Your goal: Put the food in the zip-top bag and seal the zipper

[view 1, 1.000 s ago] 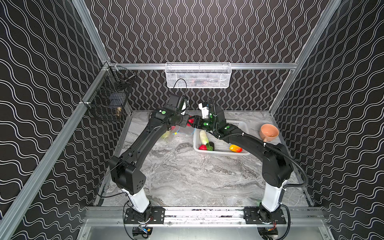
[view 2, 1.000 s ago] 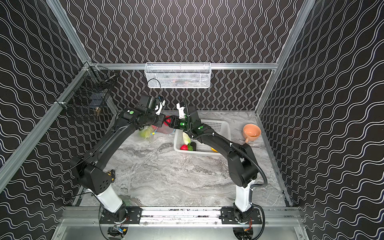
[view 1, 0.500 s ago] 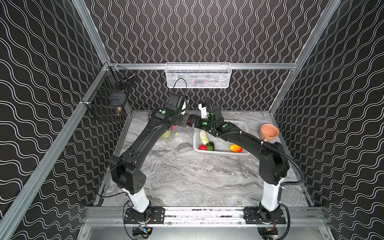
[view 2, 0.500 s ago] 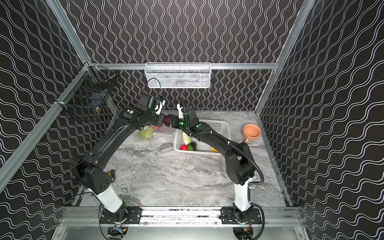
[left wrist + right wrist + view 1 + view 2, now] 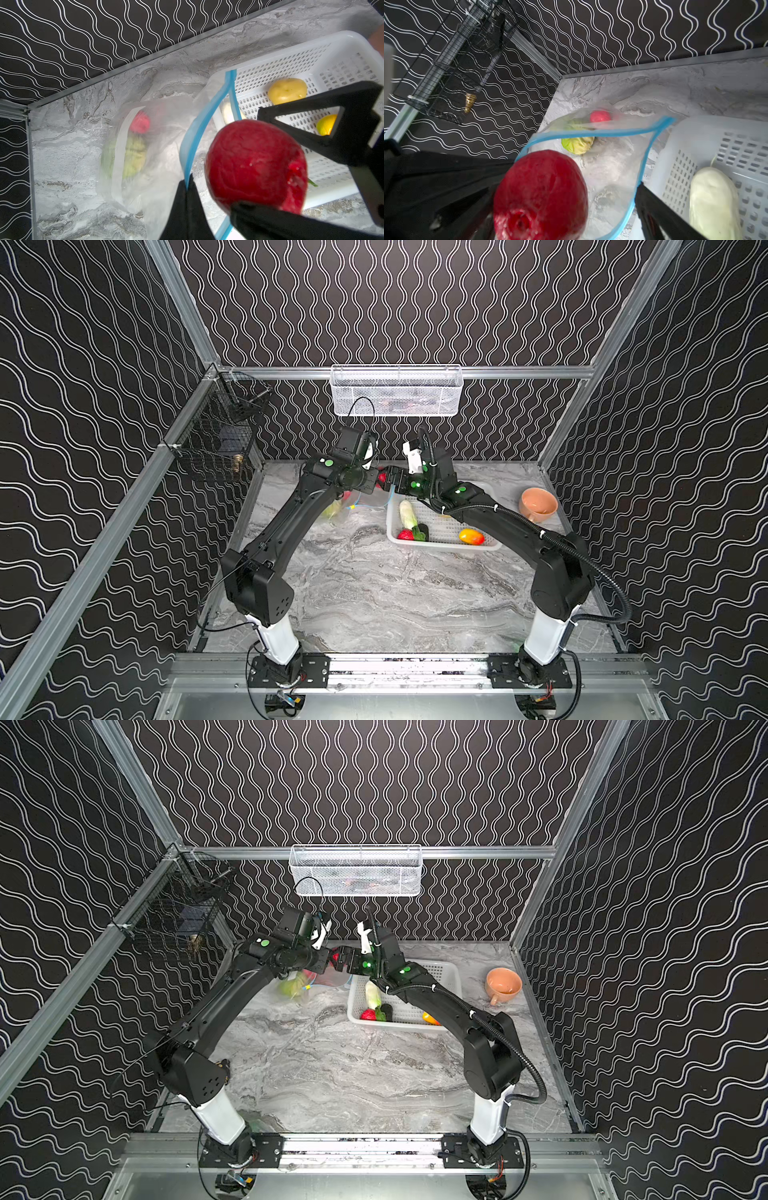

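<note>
My right gripper should pull back and drop the red toy fruit [image 5: 542, 195] through the bag's opening [image 5: 606, 180], because the fruit is crowding my left gripper at the light-blue zipper.
My left gripper [image 5: 188, 185] is shut on the light-blue zipper [image 5: 209, 108] and holds the mouth of the clear zip-top bag [image 5: 610, 166] up and open. Inside the bag lie a green cabbage [image 5: 577, 143] and a red strawberry [image 5: 600, 116]. My right gripper [image 5: 565, 187] stands wide open over the mouth. A red toy fruit [image 5: 539, 195] sits between its jaws, against one finger and apart from the other finger [image 5: 654, 207]. In both top views the two grippers meet at the back, left gripper [image 5: 376, 486] beside right gripper [image 5: 390, 481].
The white perforated basket [image 5: 440, 546] right of the bag holds a white radish [image 5: 408, 514], a strawberry [image 5: 406, 535], a dark eggplant [image 5: 423, 532], a mango [image 5: 471, 536] and a potato [image 5: 326, 124]. An orange cup [image 5: 537, 504] stands at the far right. A black wire cage [image 5: 216, 443] hangs on the left wall.
My right gripper has stayed at the bag's mouth with the red fruit and has opened wide. The left gripper has kept its grip on the zipper.
</note>
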